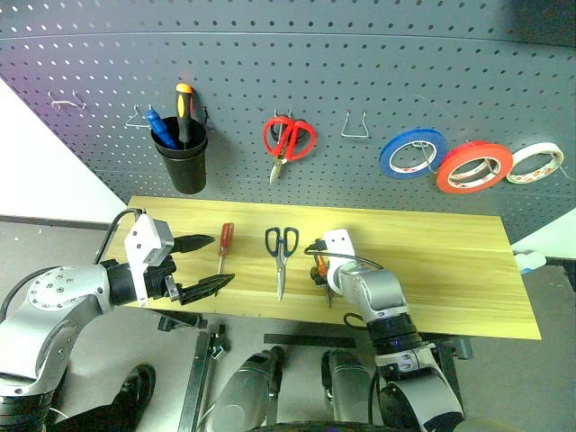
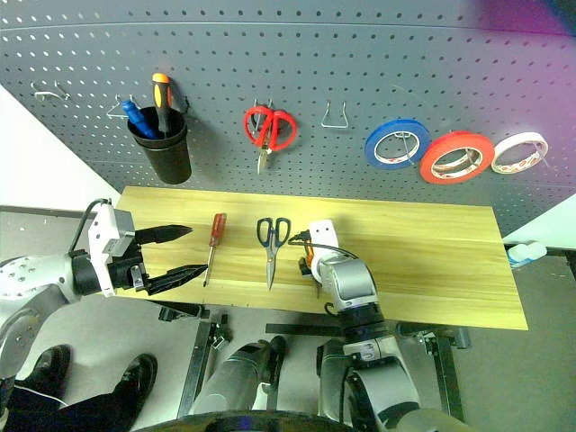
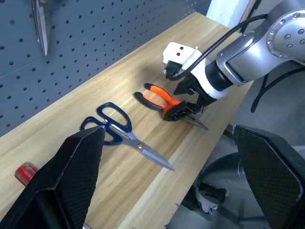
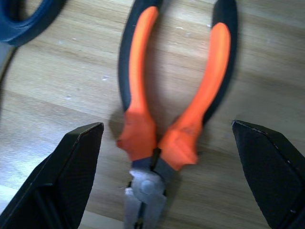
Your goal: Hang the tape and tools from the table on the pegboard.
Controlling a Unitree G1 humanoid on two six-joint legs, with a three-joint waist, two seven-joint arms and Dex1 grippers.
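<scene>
My right gripper will lift the pliers' handles (image 4: 208,71) and they will stay spread in a V, because its fingers are on both sides of the flared grip ends (image 4: 138,137) beside the joint.
On the light wooden table (image 1: 450,270) lie a red-handled screwdriver (image 1: 225,241), dark-blue-handled scissors (image 1: 281,250) and orange-and-black pliers (image 4: 143,129). My right gripper (image 4: 167,123) points down over the pliers and is open, one finger on each side of the pliers' joint without touching it. My left gripper (image 1: 223,259) hovers open at the table's left end, just beside the screwdriver, holding nothing. The red tape (image 1: 474,166) hangs on the grey pegboard (image 1: 360,72) at the right.
On the pegboard hang a black cup (image 1: 184,157) holding a yellow-and-black screwdriver, red-handled scissors (image 1: 288,139), a bare wire hook (image 1: 356,126), a blue roll (image 1: 412,151) and a white roll (image 1: 535,163). The table's top lies under both grippers.
</scene>
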